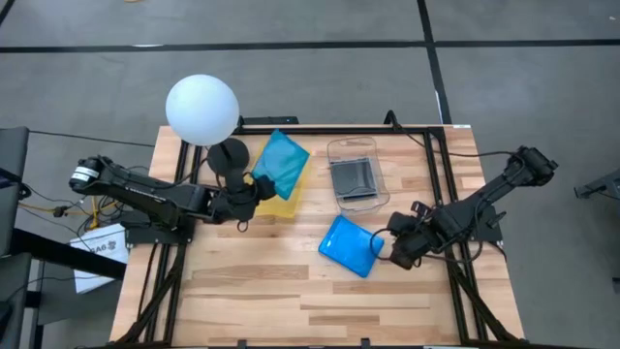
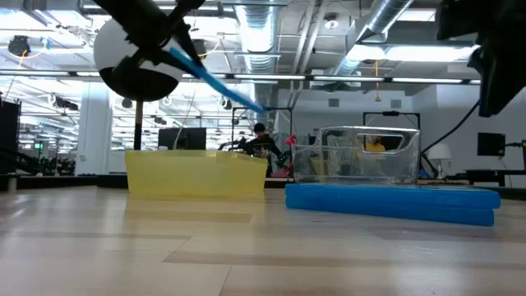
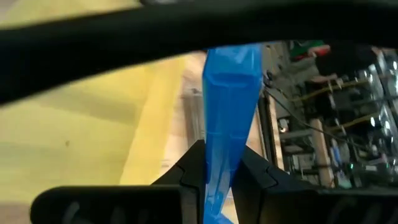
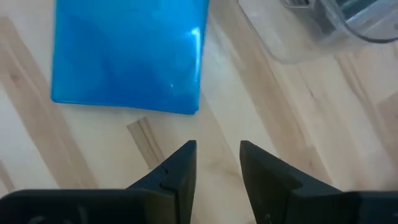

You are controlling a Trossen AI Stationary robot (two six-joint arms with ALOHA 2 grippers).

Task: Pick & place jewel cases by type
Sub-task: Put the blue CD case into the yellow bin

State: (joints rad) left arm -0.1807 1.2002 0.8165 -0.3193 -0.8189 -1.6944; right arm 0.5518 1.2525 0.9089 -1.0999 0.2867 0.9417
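Note:
The bright blue jewel case (image 1: 281,163) is slanting down over the open yellow tray (image 1: 284,206), so the robot's left gripper goes on lowering until the case is in the tray, then lets go.
My left gripper (image 1: 250,186) is shut on a bright blue jewel case (image 1: 282,162), held tilted in the air above the flat yellow tray (image 1: 281,206). In the low view the case (image 2: 215,82) slants down from the gripper, above the tray (image 2: 196,174). A second blue jewel case (image 1: 349,245) lies flat on the table. My right gripper (image 1: 390,249) is open and empty just beyond this case's right edge; its wrist view shows the case (image 4: 127,56) ahead of the fingers. A grey jewel case (image 1: 351,176) lies in the clear container (image 1: 373,199). My left gripper pinches the blue case between its two fingers (image 3: 193,171) at the edge nearest the arm (image 3: 219,163). The fingers come roughly level from the table's left. The case (image 2: 246,103) is lifted clear of the tray and slopes down away from the gripper.
A white globe (image 1: 201,109) on a dark round base (image 1: 228,155) stands at the far left, close to my left gripper. The clear container (image 2: 357,160) stands right of the yellow tray. Bare wood (image 1: 262,291) fills the near half of the table.

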